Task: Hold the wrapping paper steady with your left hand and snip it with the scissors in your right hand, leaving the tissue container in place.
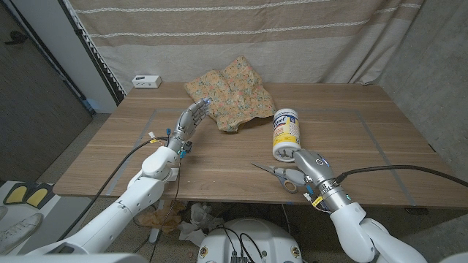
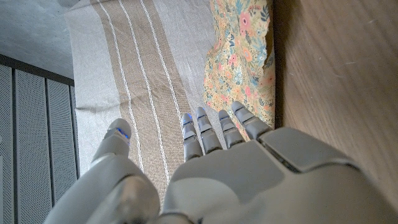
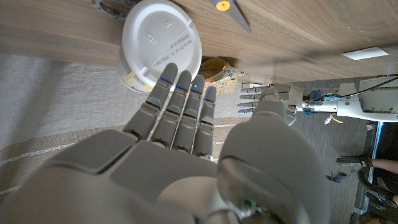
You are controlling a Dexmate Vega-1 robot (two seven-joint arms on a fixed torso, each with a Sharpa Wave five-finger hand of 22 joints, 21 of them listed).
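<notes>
The scissors (image 1: 287,180) will stay closed when my right gripper picks them up, because their blades lie together in a single narrow point (image 1: 260,167).
The floral wrapping paper (image 1: 230,98) lies crumpled at the back middle of the table. My left hand (image 1: 191,117) hovers at its near left edge, fingers stretched out and apart, holding nothing; the left wrist view has the fingertips (image 2: 211,121) just short of the paper (image 2: 239,62). The tissue container (image 1: 287,133), a white and yellow cylinder, lies on its side right of centre. Grey scissors (image 1: 281,174) lie on the table in front of it. My right hand (image 1: 311,164) is just right of the scissors, open, its fingers (image 3: 180,106) pointing at the container's base (image 3: 163,43).
A small white device (image 1: 146,80) sits at the table's back left corner. A striped curtain (image 1: 241,29) hangs behind the table. The scissors' blade (image 3: 230,9) lies on bare wood near the front edge.
</notes>
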